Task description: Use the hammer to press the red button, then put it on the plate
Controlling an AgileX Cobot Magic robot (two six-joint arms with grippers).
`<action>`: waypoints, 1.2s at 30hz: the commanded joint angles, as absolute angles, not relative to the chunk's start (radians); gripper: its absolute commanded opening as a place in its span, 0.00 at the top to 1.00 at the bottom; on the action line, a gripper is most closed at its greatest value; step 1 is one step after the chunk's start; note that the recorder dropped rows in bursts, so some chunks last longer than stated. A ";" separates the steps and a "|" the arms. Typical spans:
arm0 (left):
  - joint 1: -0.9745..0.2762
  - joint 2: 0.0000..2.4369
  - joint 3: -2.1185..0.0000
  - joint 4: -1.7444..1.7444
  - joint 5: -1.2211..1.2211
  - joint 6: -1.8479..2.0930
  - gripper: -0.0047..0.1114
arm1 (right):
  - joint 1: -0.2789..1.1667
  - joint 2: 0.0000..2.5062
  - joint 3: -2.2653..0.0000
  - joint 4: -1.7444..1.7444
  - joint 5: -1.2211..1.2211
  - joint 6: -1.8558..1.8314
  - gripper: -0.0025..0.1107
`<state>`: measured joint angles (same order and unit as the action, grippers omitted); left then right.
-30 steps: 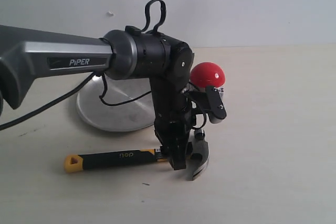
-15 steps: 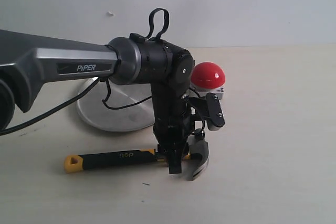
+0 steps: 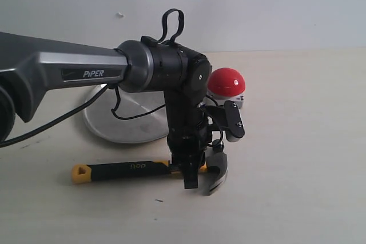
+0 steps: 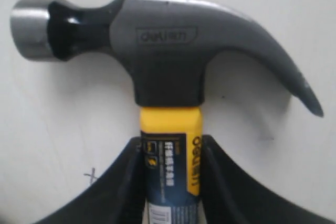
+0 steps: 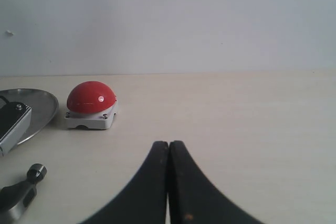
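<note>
My left gripper is holding the hammer close below its head (image 4: 170,121). I should therefore raise it upright and move my right gripper to the handle's yellow end (image 3: 81,174).
The hammer (image 3: 128,167) lies flat on the table, dark head (image 4: 168,51) to the right, yellow end to the left. My left gripper (image 3: 190,175) points straight down at its yellow neck band. In the left wrist view the gripper (image 4: 170,153) is shut on the handle just below the head, with both fingers (image 4: 123,182) pressed against its sides. The red button (image 3: 226,81) sits behind the arm on its grey-white base, and shows again as a dome (image 5: 90,97). The silver plate (image 3: 123,121) lies back left, partly hidden by the arm. My right gripper (image 5: 169,148) is shut and holds nothing.
The left arm's wrist camera (image 3: 231,119) hangs between the hammer head and the button. A black cable (image 3: 68,112) runs over the plate. The right wrist view catches the plate's rim (image 5: 44,103) and the hammer's striking face (image 5: 21,195) at its left edge.
The left gripper came down onto the hammer's neck and closed on it. The handle's yellow end has shifted slightly since half a second ago.
</note>
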<state>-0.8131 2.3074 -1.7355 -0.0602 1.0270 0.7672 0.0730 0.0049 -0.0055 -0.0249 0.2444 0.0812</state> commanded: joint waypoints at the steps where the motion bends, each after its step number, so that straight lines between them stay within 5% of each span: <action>1: -0.818 2.224 -1.736 -0.067 0.975 0.756 0.96 | 0.067 0.000 0.000 -0.024 0.237 0.082 0.98; 12: -0.811 1.968 -1.707 -0.357 0.790 0.783 0.96 | 0.067 0.000 0.000 -0.024 0.237 0.082 0.98; 29: -0.791 1.663 -1.111 -0.730 0.335 1.201 0.96 | 0.067 0.000 0.000 -0.024 0.237 0.082 0.98; 36: -0.696 1.554 -0.985 -1.222 0.247 1.527 0.96 | 0.067 0.000 0.000 -0.024 0.237 0.082 0.98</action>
